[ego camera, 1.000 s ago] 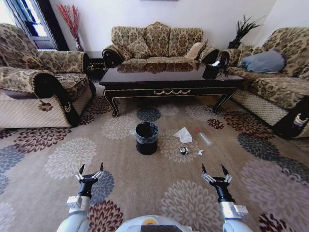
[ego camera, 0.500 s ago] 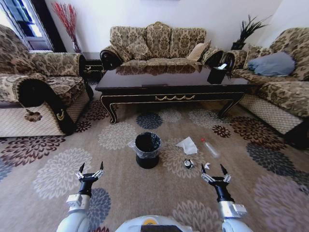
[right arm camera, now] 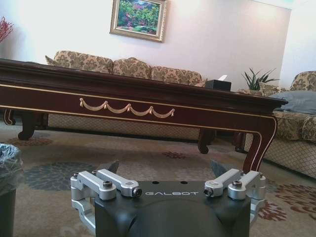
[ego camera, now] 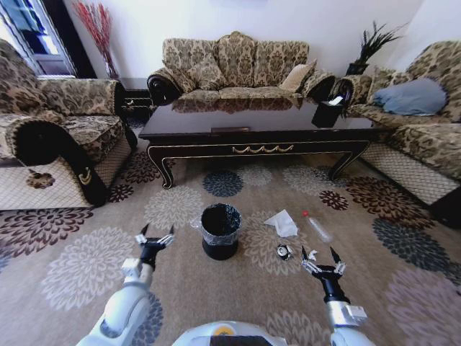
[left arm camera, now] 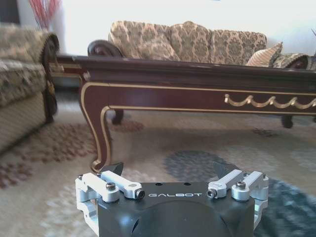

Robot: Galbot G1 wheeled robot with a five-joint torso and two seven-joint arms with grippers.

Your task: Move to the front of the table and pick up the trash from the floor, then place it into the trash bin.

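Observation:
The trash bin's rim has the clear liner folded over it (ego camera: 221,237). The black trash bin (ego camera: 220,250) should come along upright with the liner on when I pull it.
The long dark table (ego camera: 259,133) with gold trim stands ahead; its apron also shows in the left wrist view (left arm camera: 197,94) and the right wrist view (right arm camera: 148,101). On the carpet before it stands the black trash bin (ego camera: 220,231) (right arm camera: 7,182). The trash lies to the bin's right: a crumpled white tissue (ego camera: 282,223), a clear tube with a red cap (ego camera: 315,226) and small scraps (ego camera: 285,251). My left gripper (ego camera: 156,235) (left arm camera: 170,168) hangs open just left of the bin. My right gripper (ego camera: 316,255) (right arm camera: 165,165) is open, close beside the scraps.
A patterned sofa (ego camera: 234,68) stands behind the table. Armchairs flank it at the left (ego camera: 50,137) and right (ego camera: 421,130). A black box (ego camera: 324,112) sits on the table's right end. Open carpet (ego camera: 79,267) lies around the bin.
The whole view has shifted as I drove closer to the table and bin. My left arm has reached forward and inward toward the bin. The right gripper holds its pose.

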